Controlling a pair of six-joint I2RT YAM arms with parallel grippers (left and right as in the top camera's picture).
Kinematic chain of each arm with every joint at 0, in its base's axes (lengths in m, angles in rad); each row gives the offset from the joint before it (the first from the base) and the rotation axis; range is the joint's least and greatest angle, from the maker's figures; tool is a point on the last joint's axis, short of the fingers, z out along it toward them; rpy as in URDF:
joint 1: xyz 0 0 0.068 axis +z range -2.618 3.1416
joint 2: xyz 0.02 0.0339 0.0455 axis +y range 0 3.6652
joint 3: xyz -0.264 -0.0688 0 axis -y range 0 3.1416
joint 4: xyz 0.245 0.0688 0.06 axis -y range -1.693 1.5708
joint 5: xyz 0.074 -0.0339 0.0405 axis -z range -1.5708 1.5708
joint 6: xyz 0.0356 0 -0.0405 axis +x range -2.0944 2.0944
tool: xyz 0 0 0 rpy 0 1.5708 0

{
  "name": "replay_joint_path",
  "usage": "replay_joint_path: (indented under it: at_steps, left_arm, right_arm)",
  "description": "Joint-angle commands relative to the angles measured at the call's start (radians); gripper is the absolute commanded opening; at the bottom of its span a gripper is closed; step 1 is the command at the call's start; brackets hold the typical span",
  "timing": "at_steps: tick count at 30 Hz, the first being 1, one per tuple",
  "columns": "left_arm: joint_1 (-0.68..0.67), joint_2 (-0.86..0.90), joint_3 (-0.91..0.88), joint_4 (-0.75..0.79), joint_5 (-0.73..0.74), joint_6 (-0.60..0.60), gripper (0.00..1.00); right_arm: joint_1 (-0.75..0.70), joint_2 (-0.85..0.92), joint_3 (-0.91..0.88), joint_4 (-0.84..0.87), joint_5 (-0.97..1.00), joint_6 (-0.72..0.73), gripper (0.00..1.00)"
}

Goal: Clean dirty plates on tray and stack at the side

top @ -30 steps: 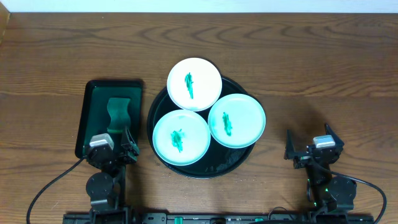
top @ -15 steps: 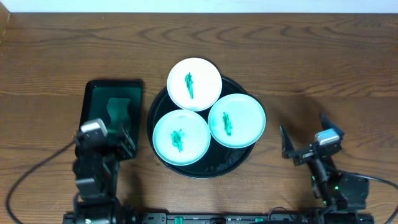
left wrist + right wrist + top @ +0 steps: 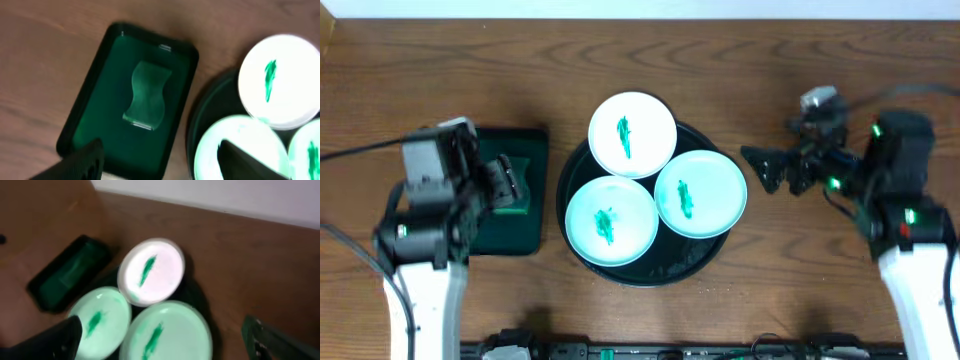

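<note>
The plate [image 3: 612,221] nearest the green tray has its rim open at the central gap [image 3: 654,184], so the robot's right gripper should keep going there until its fingers are on either side of that plate's rim.
Three white plates, each with a green smear, lie on the round black tray [image 3: 665,270]: one at the back [image 3: 632,134], one front left [image 3: 611,221], one on the right [image 3: 700,193]. My left gripper [image 3: 515,185] is open and empty, above the green rectangular tray. In the left wrist view the gripper [image 3: 160,147] looks down on that tray and the plates [image 3: 280,82]. My right gripper [image 3: 760,170] is open and empty, just right of the black tray, pointing at the right plate. In the right wrist view the gripper [image 3: 161,325] faces all three plates [image 3: 151,271].
A green rectangular tray [image 3: 100,110] stands left of the black tray and holds a pale green wavy pad [image 3: 146,95]. It also shows in the overhead view [image 3: 530,140]. Bare wooden table [image 3: 800,70] lies behind and to the right of the black tray.
Both arms have risen from the table's front edge and moved back. The left gripper now hangs over the green tray, the right beside the black tray. The plates have not moved.
</note>
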Motion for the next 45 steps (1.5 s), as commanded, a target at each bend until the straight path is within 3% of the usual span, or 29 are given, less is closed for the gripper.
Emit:
replay_joint_path:
  at_steps: [1,6,12,13,20,24,32,45]
  left_arm:
    - [-0.004,0.077,0.114,-0.054,0.038,-0.012,0.73]
    - [-0.004,0.090,0.116,-0.050,0.037,-0.012,0.73]
    - [-0.004,0.090,0.116,-0.050,0.037,-0.012,0.73]
    - [-0.004,0.090,0.116,-0.049,0.037,-0.012,0.73]
    - [-0.004,0.133,0.111,-0.077,0.032,-0.013,0.73]
    - [-0.002,0.192,0.111,-0.120,-0.095,-0.146,0.73]
    - [-0.002,0.284,0.111,-0.135,-0.123,-0.188,0.73]
    - [-0.002,0.330,0.111,-0.126,-0.123,-0.188,0.73]
  right_arm:
    - [0.077,0.147,0.172,-0.163,-0.036,-0.097,0.99]
    - [0.196,0.278,0.256,-0.337,0.101,-0.192,0.99]
    - [0.238,0.323,0.251,-0.279,0.019,-0.086,0.99]
    - [0.259,0.335,0.251,-0.250,0.050,-0.052,0.92]
    - [0.425,0.476,0.380,-0.323,0.348,0.095,0.79]
    - [0.500,0.633,0.511,-0.429,0.453,0.093,0.64]
    - [0.610,0.827,0.545,-0.399,0.512,0.015,0.44]
    - [0.713,0.947,0.544,-0.338,0.601,-0.001,0.32]
